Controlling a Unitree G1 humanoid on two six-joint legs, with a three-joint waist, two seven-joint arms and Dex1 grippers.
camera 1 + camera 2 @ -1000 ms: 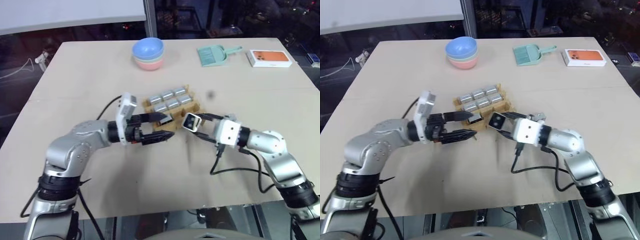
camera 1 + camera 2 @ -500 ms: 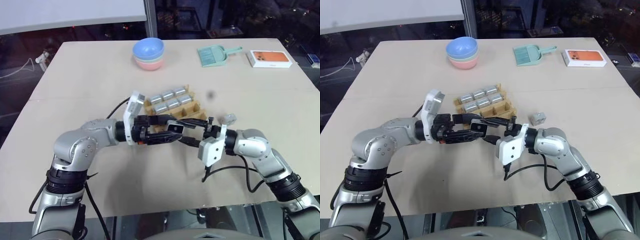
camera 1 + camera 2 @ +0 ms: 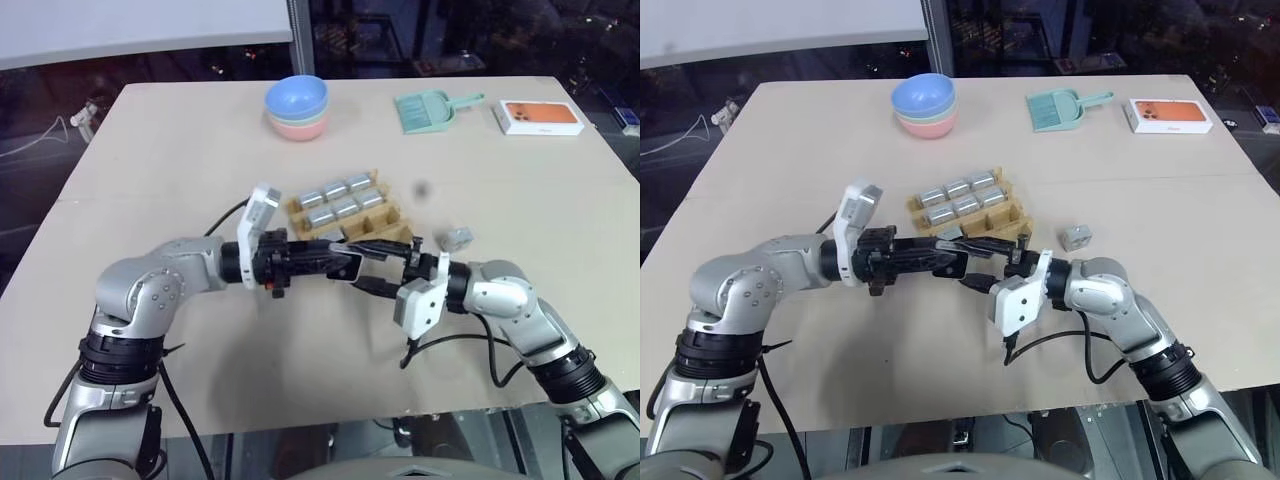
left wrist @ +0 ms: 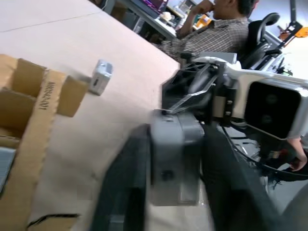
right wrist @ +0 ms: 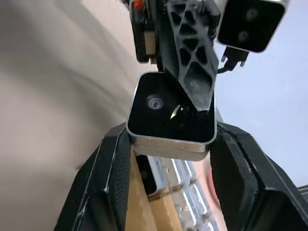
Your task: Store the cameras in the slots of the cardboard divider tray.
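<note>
Both my grippers are holding the same camera (image 3: 345,266). Next, my right gripper lets go and moves away before my left gripper lowers the camera into an empty slot (image 3: 358,229).
One camera (image 3: 349,264), a small silver block with a black face, hangs just above the table in front of the cardboard divider tray (image 3: 388,213). My left gripper (image 3: 340,264) is shut on it from the left. My right gripper (image 3: 372,266) is shut on the same camera from the right, its fingers (image 5: 111,168) flanking the black face (image 5: 168,113). Several more cameras (image 3: 335,189) sit in the tray's slots. Another camera (image 3: 457,238) lies loose on the table right of the tray.
Stacked bowls (image 3: 297,105) stand at the back of the table, with a mint-green dustpan (image 3: 428,110) and a white-and-orange box (image 3: 540,117) at the back right. A seated person (image 4: 216,29) is beyond the table.
The two grippers came together in front of the tray. The right wrist rolled with the camera in it, and the left gripper, open before, has shut on that camera.
</note>
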